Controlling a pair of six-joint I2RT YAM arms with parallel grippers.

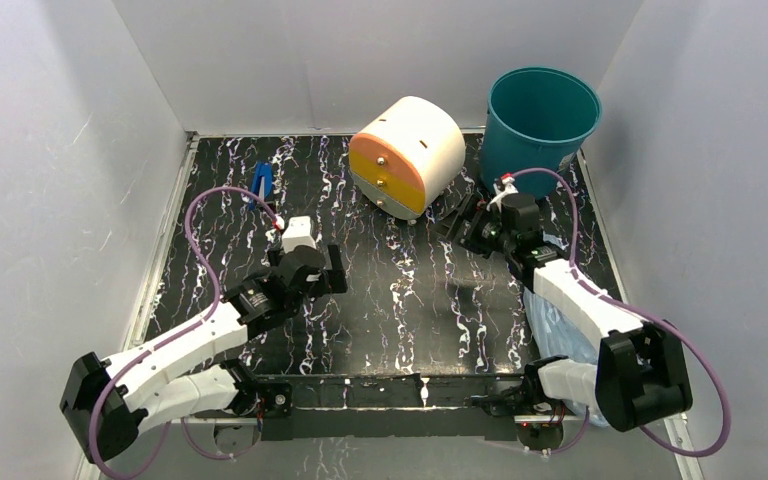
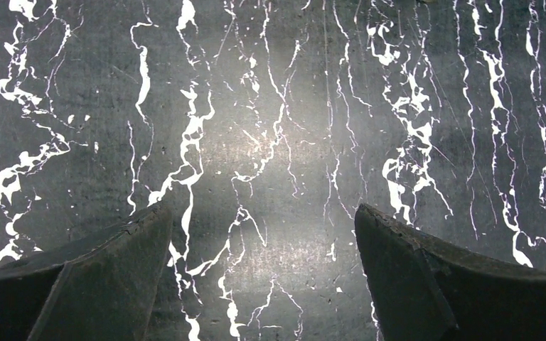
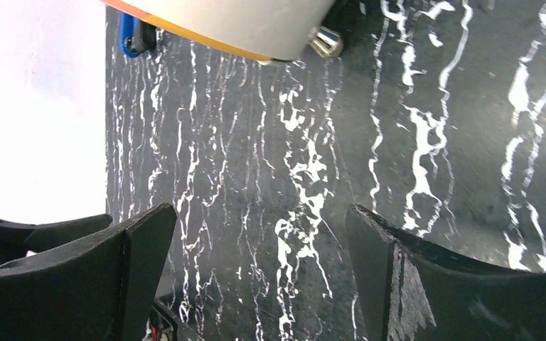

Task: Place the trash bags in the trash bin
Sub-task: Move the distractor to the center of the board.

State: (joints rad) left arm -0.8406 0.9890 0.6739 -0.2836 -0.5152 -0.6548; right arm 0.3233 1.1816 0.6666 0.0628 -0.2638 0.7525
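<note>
The light-blue trash bag [image 1: 562,326] is under my right gripper's forearm and far from my left gripper, so my right gripper should pull the bag's far end [image 1: 552,241] along to the middle.
The light-blue trash bag [image 1: 552,335] lies crumpled on the table at the right, mostly under my right forearm. The teal-green trash bin [image 1: 540,125] stands upright and open at the back right corner. My right gripper [image 1: 462,220] is open and empty, low over the table between the drum and the bin; in the right wrist view [image 3: 261,234] only marbled table shows between its fingers. My left gripper [image 1: 335,268] is open and empty over the middle left of the table; the left wrist view [image 2: 263,234] shows bare table between its fingers. Neither wrist view shows the bag or the bin.
A cream-and-orange drum [image 1: 407,155] lies on its side at the back centre, just left of my right gripper; its edge shows in the right wrist view [image 3: 256,21]. A small blue clip [image 1: 262,182] lies at the back left. White walls enclose the table.
</note>
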